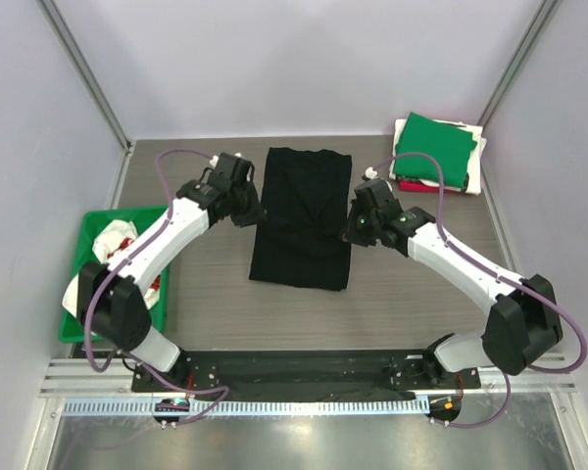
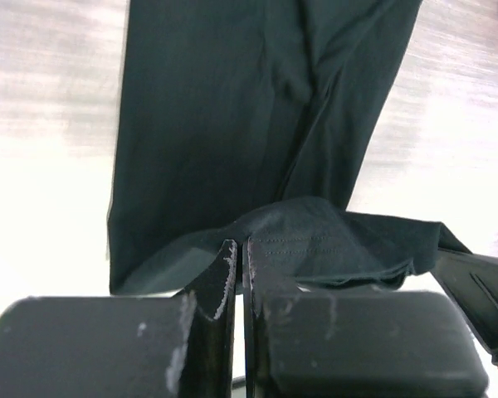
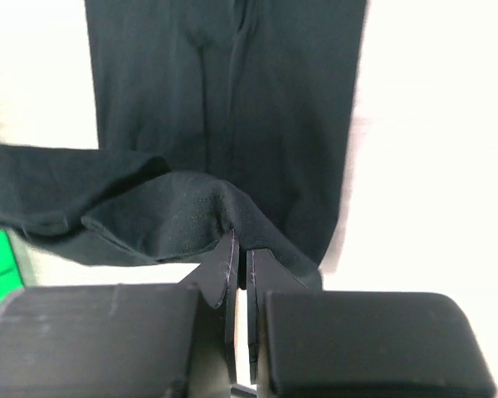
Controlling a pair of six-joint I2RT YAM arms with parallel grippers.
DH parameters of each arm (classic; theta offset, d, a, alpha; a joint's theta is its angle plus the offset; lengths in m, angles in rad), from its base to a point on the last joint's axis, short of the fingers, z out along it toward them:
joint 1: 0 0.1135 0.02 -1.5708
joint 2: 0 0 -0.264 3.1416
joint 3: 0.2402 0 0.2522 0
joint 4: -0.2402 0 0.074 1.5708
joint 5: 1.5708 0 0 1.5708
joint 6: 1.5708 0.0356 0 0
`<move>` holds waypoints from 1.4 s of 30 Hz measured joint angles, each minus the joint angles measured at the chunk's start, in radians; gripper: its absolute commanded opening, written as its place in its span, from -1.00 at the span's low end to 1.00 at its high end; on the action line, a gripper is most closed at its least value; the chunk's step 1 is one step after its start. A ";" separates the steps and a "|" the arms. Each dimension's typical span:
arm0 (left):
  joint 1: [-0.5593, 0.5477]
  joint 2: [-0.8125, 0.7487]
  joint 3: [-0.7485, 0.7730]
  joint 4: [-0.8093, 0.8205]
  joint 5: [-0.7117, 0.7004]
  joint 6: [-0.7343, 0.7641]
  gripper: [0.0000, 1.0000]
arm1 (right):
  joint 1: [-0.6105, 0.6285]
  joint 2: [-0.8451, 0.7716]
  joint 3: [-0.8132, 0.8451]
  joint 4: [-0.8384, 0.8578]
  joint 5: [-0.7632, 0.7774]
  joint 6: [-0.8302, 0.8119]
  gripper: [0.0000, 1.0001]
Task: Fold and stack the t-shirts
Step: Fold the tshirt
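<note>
The lifted hem [image 1: 302, 231] reaches across the black t-shirt from edge to edge. My left gripper should keep going toward the t-shirt's far end [image 1: 309, 168] and let go over the flat cloth.
The black t-shirt [image 1: 299, 250] lies as a long narrow strip down the middle of the table. My left gripper [image 1: 253, 211] is at its left edge, about halfway along, and is shut on a lifted hem of the black cloth [image 2: 315, 240]. At the right edge, my right gripper [image 1: 356, 223] is shut on a raised fold of the same shirt [image 3: 183, 211]. In both wrist views the rest of the shirt lies flat beyond the fingers. A folded green t-shirt [image 1: 436, 147] tops a pile at the back right, with white and red cloth [image 1: 412, 186] under it.
A green plastic tray [image 1: 127, 217] stands at the left table edge, and crumpled white and red cloth [image 1: 113, 245] lies in it. Grey walls close in the table on three sides. The arm bases stand on the near rail [image 1: 304, 367].
</note>
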 measured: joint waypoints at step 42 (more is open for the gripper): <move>0.165 0.646 0.607 0.018 0.185 0.151 -0.99 | -0.235 0.519 0.415 0.118 -0.229 -0.264 -0.98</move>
